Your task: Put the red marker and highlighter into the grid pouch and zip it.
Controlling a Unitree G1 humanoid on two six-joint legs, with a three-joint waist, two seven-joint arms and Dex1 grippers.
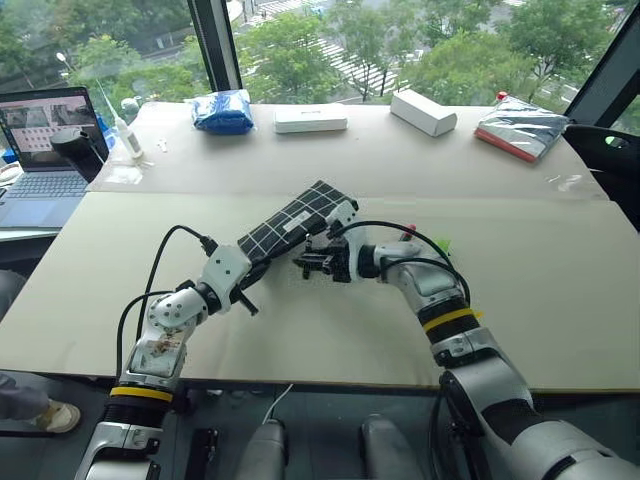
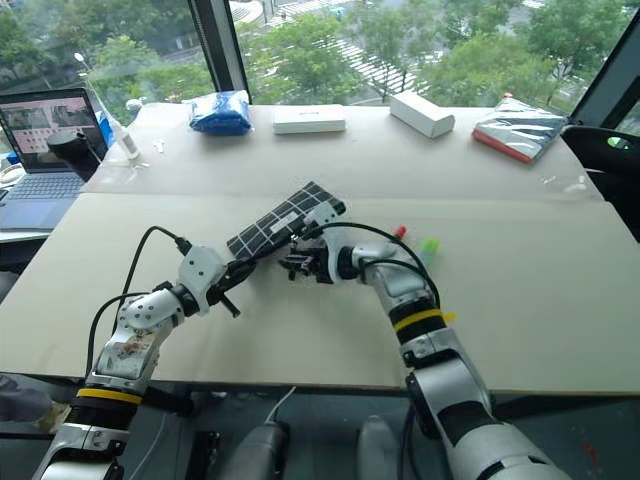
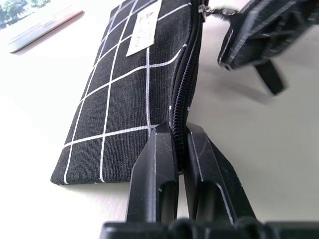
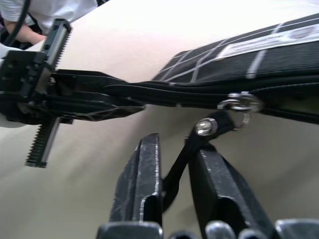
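The seam gapes past the zipper slider, so when I push the highlighter in, it will slide all the way into the grid pouch.
The grid pouch lies slanted at the table's middle, black with white lines. My left gripper is shut on its near end at the zipper seam. My right gripper sits beside the pouch's long edge, pointing left. Its fingers stand apart, and the black pull strap hangs loose between them from the zipper slider. The red marker and the green highlighter lie on the table just behind my right forearm, mostly hidden.
Along the far edge lie a blue bundle, two white boxes and a silver-and-red packet. A laptop stands at the far left. A person's hand shows beyond the table.
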